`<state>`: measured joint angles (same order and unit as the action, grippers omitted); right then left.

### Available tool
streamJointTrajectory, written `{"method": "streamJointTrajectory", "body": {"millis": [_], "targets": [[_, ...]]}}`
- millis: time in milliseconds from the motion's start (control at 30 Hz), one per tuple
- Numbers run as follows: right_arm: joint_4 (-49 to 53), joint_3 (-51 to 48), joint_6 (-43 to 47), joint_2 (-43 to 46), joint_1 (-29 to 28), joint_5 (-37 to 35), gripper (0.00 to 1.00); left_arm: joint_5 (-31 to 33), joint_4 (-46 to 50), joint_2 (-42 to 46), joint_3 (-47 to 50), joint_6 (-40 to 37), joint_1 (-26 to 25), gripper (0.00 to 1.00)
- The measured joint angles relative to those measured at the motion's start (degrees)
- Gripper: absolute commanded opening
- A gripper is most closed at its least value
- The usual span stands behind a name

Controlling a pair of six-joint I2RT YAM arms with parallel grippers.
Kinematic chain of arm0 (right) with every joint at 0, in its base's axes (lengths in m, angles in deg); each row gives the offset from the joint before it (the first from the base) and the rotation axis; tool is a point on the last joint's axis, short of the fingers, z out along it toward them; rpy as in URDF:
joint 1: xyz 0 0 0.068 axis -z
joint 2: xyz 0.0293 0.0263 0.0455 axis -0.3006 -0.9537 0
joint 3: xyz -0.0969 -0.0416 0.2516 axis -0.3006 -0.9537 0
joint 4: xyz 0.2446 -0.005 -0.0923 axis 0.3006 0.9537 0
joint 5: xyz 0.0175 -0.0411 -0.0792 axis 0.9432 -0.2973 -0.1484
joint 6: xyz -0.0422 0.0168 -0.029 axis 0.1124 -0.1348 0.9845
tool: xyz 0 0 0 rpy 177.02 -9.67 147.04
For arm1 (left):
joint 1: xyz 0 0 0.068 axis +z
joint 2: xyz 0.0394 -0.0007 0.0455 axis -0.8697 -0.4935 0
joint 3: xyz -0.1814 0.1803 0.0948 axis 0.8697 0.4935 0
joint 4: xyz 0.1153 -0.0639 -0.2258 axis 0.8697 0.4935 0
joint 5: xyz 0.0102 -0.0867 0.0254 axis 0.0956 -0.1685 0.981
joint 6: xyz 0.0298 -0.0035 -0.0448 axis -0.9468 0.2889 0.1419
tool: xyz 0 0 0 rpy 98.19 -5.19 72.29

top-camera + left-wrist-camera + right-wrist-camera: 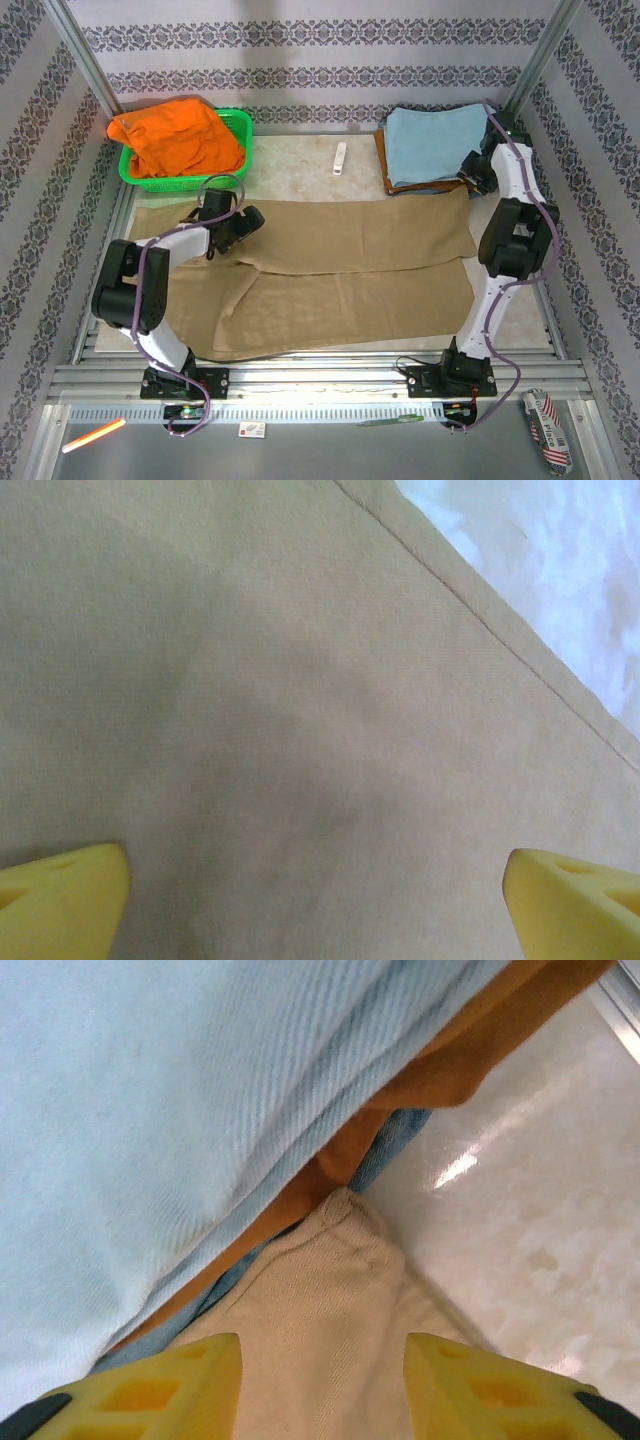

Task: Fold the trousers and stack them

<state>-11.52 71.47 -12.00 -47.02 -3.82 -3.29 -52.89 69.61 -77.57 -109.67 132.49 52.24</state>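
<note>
A slanted crease (pixel 238 291) runs down from the crotch of the khaki trousers, so the robot's left gripper should return to the waist (pixel 185 287) while its right gripper smooths the trousers' legs.
The khaki trousers (pixel 330 270) lie spread flat across the middle of the table, their legs side by side. My left gripper (pixel 235 225) hovers over their upper left part; in the left wrist view it (pixel 315 900) is open, yellow fingertips (pixel 60 895) far apart over plain khaki cloth (pixel 300 680). My right gripper (pixel 470 172) is at the trousers' upper right corner. In the right wrist view it (pixel 322 1385) stands open, with that khaki corner (pixel 320 1290) lying between the fingers, up against a folded stack.
The stack at the back right has a light-blue cloth (pixel 435 140) (pixel 130 1110) on top of an orange-brown one (pixel 480 1040). A green basket (pixel 242 125) holds the orange garment (pixel 180 140) at the back left. A small white object (pixel 340 158) lies between them.
</note>
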Motion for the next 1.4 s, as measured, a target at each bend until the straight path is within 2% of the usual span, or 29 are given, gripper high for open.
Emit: {"method": "streamJointTrajectory", "body": {"millis": [67,167,267,367,600,900,1033,1133,1200,1300,1400], "targets": [[-2.1,-6.36,-0.52,5.14,-1.53,0.04,0.54,-0.02,-0.02,-1.44,-0.96,0.0,0.76,0.96],[-5.9,-20.09,-1.7,16.59,-6.67,0.94,0.5,-0.09,-0.13,-3.93,-3.87,0.04,1.55,0.96],[-8.28,-29.92,-3.1,24.02,-13.51,3.74,0.4,-0.31,-0.9,-6.23,-5.95,0.22,2.34,0.95],[-10.71,-34.18,-4.26,22.34,-17.49,8.02,0.24,-1.01,-2.62,-7.3,-6.58,0.85,3.48,0.95],[-10.91,-33.97,-3.5,7.15,-17.03,9.77,0.24,-2.25,-4.48,-8.2,-7.02,2.08,5.33,0.94],[-7.48,-20.31,-0.7,-0.79,-14.97,9.88,0.24,-3.13,-4.85,-12.59,-12.74,1.6,7.96,0.95],[-6.84,-18.18,-0.09,-2.97,-14.01,10.23,0.25,-4.02,-4.28,-13.31,-13.97,0.52,8.7,0.96],[-6.4,-18.62,0.35,-2.03,-13.77,10.34,0.33,-4.68,-4.26,-11.43,-11.89,0.04,8.74,1.0],[-6.8,-21.44,0.33,1.33,-13.92,9.84,0.33,-4.79,-3.17,-7.89,-8.41,-0.13,8.79,1.0],[-6.84,-28.2,0.07,11.19,-15.65,8.5,0.33,-4.55,0.76,-0.09,-3.58,-0.37,9.07,1.0],[-8.0,-35.21,-1.44,22.21,-22.01,6.88,0.28,-3.91,3.19,8.35,-0.61,-0.57,9.05,1.0]]}}
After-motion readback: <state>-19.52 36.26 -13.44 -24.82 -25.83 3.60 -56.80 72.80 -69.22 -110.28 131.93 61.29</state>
